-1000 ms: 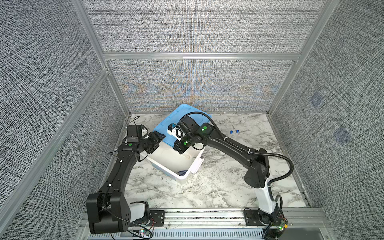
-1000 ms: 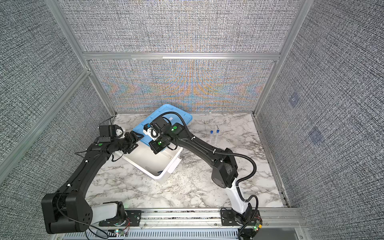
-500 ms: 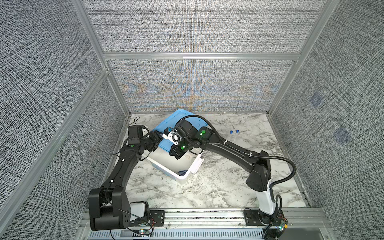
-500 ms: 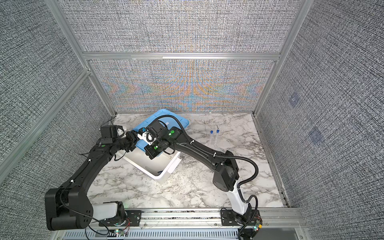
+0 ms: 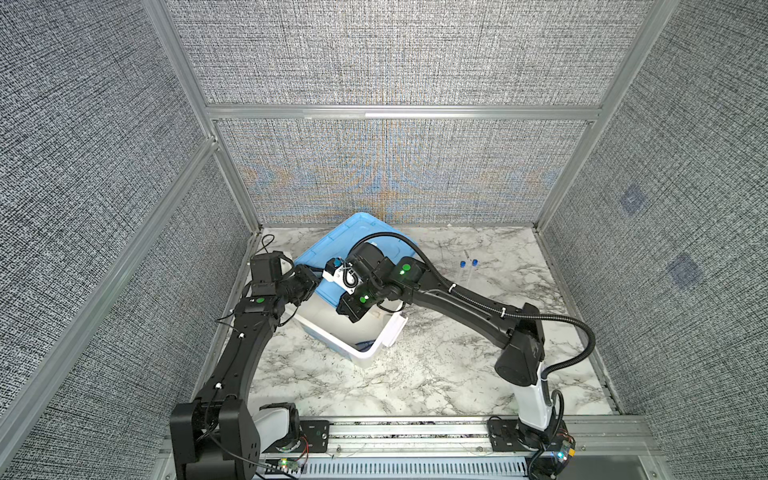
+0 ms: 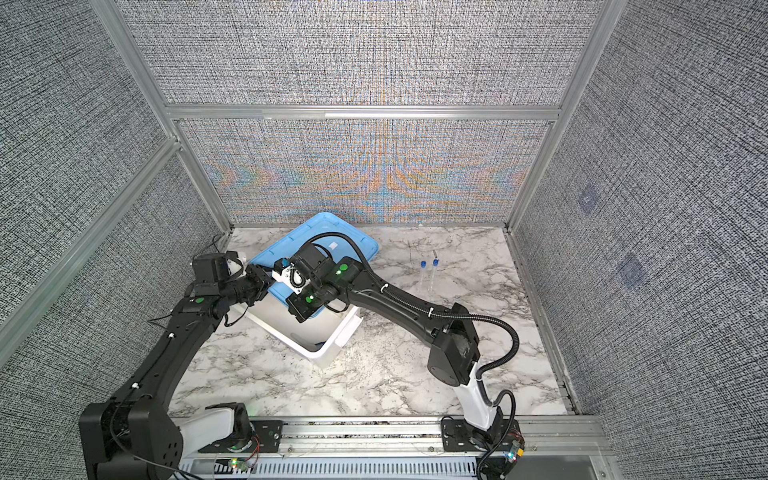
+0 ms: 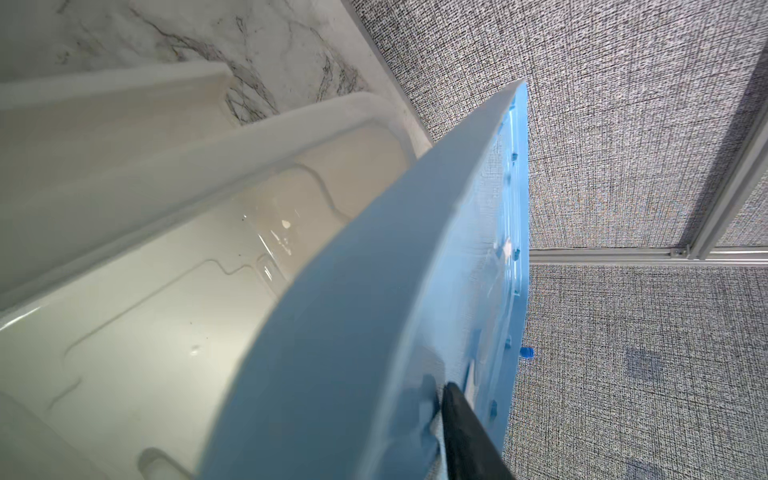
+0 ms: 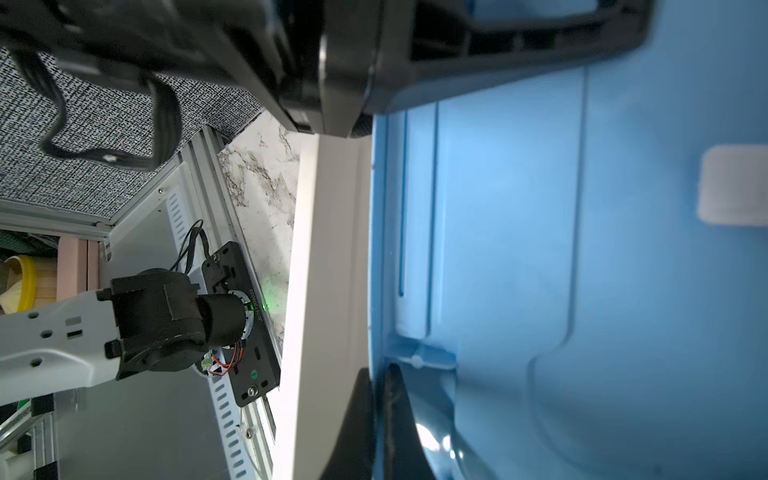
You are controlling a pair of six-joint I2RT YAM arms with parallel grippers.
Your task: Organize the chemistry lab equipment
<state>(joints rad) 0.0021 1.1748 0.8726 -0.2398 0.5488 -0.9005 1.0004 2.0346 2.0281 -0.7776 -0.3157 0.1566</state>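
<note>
I should open my right gripper while my left gripper swings the blue lid's ribbed bottom side [image 5: 358,230] round to face the tub [image 5: 336,321], since that side faces away now.
Two clear tubes with blue caps [image 5: 474,263] [image 6: 435,263] lie on the marble at the back right, apart from both arms; one cap [image 7: 526,352] peeps past the lid in the left wrist view. The blue lid [image 5: 361,232] [image 6: 332,232] hangs tilted over the white tub [image 5: 365,353] [image 6: 320,353]. My right gripper [image 5: 345,311] [image 8: 377,374] is shut on the lid's [image 8: 540,270] edge. My left gripper [image 5: 311,282] [image 6: 266,278] straddles the lid's left rim [image 7: 353,332]: one finger [image 7: 465,432] lies against its face, the other is hidden behind it.
The tub's rim [image 7: 249,137] [image 8: 328,249] sits just under the lid. Something small and dark blue [image 5: 365,344] lies in the tub's near corner. The left wall's frame stands close behind my left arm. Both arm bases sit on the front rail [image 5: 415,432].
My right gripper has carried the lid a little left and nearer, over the tub. My left gripper has come up to the lid's left rim and its jaws have narrowed round it.
</note>
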